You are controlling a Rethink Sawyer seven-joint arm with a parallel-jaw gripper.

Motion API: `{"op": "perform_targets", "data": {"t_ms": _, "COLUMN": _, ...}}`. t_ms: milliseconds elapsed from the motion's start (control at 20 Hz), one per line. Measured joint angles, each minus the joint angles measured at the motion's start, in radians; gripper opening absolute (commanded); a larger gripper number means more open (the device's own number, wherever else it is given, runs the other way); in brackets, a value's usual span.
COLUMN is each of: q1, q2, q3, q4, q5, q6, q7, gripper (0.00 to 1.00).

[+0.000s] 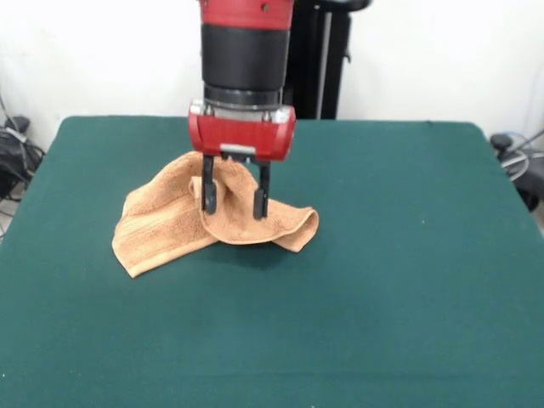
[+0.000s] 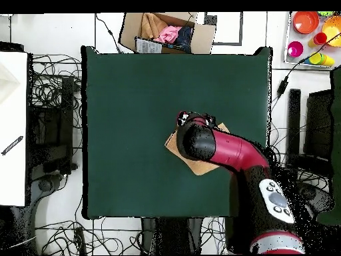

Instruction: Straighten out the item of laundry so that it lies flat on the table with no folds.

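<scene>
The raised hump (image 1: 231, 174) stays up on its own, so the towel (image 1: 161, 223) will open out wider but still have an arched end when I put it down.
The orange-tan towel (image 1: 170, 217) lies crumpled on the dark green table (image 1: 408, 255), left of centre in the front view, with folds and a raised hump at its back. My gripper (image 1: 235, 206) points straight down over the towel's middle. Its two black fingers (image 1: 210, 194) are spread apart, with their tips at the cloth. In the overhead view the arm (image 2: 220, 150) covers most of the towel (image 2: 200, 164), which shows only at its corners on the table (image 2: 133, 100). The gripper itself is hidden there.
A cardboard box (image 2: 166, 32) with clothes stands beyond the table's top edge in the overhead view. Coloured bowls and cups (image 2: 313, 33) are at the top right. Cables lie around the table. A black stand (image 1: 327, 59) is behind the arm.
</scene>
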Motion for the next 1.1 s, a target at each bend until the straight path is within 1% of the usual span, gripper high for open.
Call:
{"op": "perform_targets", "data": {"t_ms": 400, "q1": 0.003, "q2": 0.090, "q3": 0.000, "q4": -0.022, "q5": 0.002, "q6": -0.122, "q7": 0.000, "gripper": 1.00}}
{"op": "perform_targets", "data": {"t_ms": 600, "q1": 0.018, "q2": 0.121, "q3": 0.000, "q4": -0.020, "q5": 0.016, "q6": -0.146, "q7": 0.000, "gripper": 1.00}}
{"op": "perform_targets", "data": {"t_ms": 900, "q1": 0.030, "q2": 0.118, "q3": 0.000, "q4": -0.005, "q5": 0.028, "q6": -0.140, "q7": 0.000, "gripper": 1.00}}
{"op": "perform_targets", "data": {"t_ms": 1100, "q1": -0.006, "q2": 0.100, "q3": 0.009, "q4": -0.009, "q5": 0.028, "q6": -0.107, "q7": 0.000, "gripper": 1.00}}
